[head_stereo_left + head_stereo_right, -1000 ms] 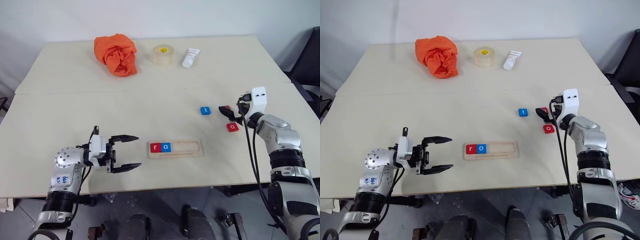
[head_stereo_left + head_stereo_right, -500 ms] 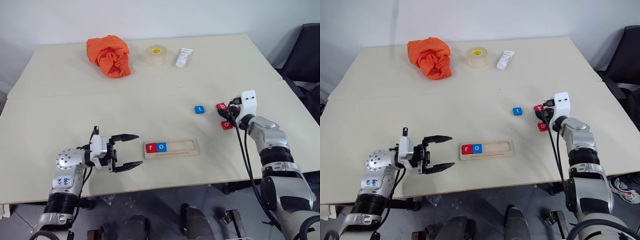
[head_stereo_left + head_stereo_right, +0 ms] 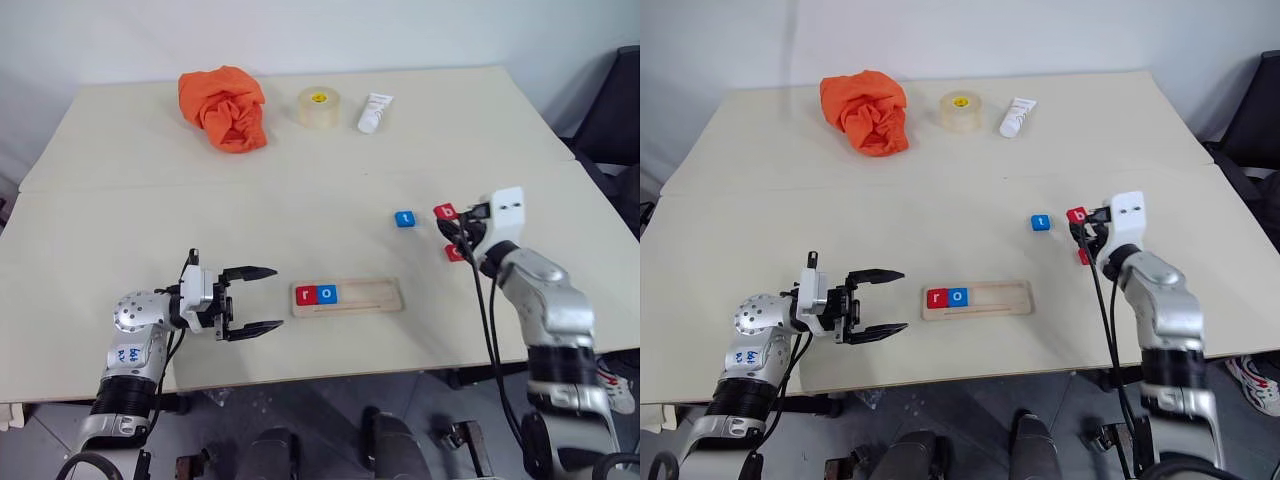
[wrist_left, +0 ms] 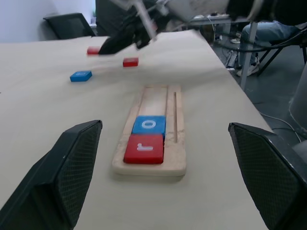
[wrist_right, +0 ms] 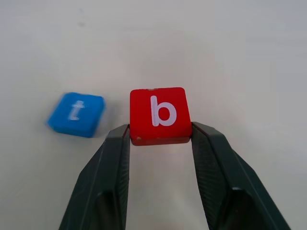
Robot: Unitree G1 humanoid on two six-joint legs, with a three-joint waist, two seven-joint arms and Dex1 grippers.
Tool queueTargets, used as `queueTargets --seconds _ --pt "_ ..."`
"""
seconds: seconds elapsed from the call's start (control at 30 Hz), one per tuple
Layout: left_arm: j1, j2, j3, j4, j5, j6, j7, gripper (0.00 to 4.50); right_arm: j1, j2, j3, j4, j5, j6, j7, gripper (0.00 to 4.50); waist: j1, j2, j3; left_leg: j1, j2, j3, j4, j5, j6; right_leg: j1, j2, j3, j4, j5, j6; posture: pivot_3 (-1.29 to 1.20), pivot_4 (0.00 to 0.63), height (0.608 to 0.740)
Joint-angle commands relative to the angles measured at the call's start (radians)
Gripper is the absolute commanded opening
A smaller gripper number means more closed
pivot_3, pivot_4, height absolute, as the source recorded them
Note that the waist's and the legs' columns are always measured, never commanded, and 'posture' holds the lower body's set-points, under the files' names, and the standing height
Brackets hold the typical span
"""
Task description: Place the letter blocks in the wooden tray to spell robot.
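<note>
I should carry on with my right fingers on the b block's sides (image 5: 135, 117) that must meet the o blocks, and release it beside the tray's empty end.
The wooden tray (image 3: 370, 297) lies near the table's front edge, with a red r block (image 3: 306, 295) and a blue o block (image 3: 327, 294) at its left end. My right gripper (image 3: 450, 218) is shut on the red b block (image 5: 159, 115) and holds it just above the table. The blue t block (image 3: 404, 218) lies flat to its left. A red o block (image 3: 455, 252) lies on the table below the gripper, partly hidden by it. My left gripper (image 3: 262, 298) is open and empty, left of the tray and pointing at it.
At the far side of the table are a crumpled orange cloth (image 3: 225, 107), a tan tape roll (image 3: 318, 106) and a white tube (image 3: 376, 112). A dark chair (image 3: 615, 110) stands beyond the table's right edge.
My right gripper has shut on the red b block, raised it off the table and drawn back slightly. The left gripper has not moved. The head camera has shifted a little.
</note>
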Motion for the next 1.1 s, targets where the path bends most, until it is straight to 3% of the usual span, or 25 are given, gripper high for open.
queueTargets --seconds 0.03,0.27,0.37,0.63,0.93,1.1 --pt "-0.003 0.016 0.022 0.002 -0.028 -0.008 -0.029 4.5 0.173 0.045 -0.04 -0.361 0.061 0.13 -0.085 1.46 0.007 0.0 0.0 0.0 0.0 0.0 0.0 0.0 0.0 0.0 0.0 0.0 0.0 0.0 0.0 0.0 0.15 0.74" --pt "-0.029 0.023 0.029 0.033 -0.03 -0.002 -0.059 4.5 0.41 0.147 -0.066 -0.714 0.128 0.36 -0.226 1.46 0.019 -0.001 0.0 0.003 0.0 0.003 0.001 0.001 0.001 0.001 0.0 0.002 0.001 0.001 0.0 0.0 0.15 0.74" --pt "-0.05 0.018 0.024 0.052 -0.023 -0.004 -0.063 4.5 0.469 0.179 -0.049 -0.728 0.122 0.368 -0.249 1.46 0.019 -0.002 -0.001 0.004 0.001 0.003 0.001 0.001 0.001 0.002 0.001 0.002 0.002 0.001 -0.001 0.0 0.15 0.74" --pt "-0.062 0.011 0.019 0.051 -0.02 -0.006 -0.063 4.5 0.459 0.208 -0.031 -0.661 0.114 0.347 -0.257 1.46 0.016 -0.002 -0.001 0.007 0.0 0.003 0.0 0.0 0.002 0.002 0.001 0.005 0.003 0.001 -0.001 0.0 0.15 0.74" --pt "-0.039 0.016 0.025 0.016 -0.028 0.004 -0.049 4.5 0.448 0.151 -0.045 -0.645 0.137 0.331 -0.194 4.46 0.018 -0.002 -0.001 0.007 0.0 0.002 0.0 0.0 0.003 0.002 0.001 0.006 0.003 0.001 -0.001 0.0 0.15 0.74" --pt "-0.037 0.017 0.028 0.012 -0.029 0.008 -0.045 4.5 0.407 0.072 -0.075 -0.63 0.176 0.337 -0.115 4.46 0.018 -0.002 -0.001 0.007 0.0 0.002 0.0 0.0 0.003 0.002 0.001 0.006 0.003 0.001 -0.001 0.0 0.15 0.74"
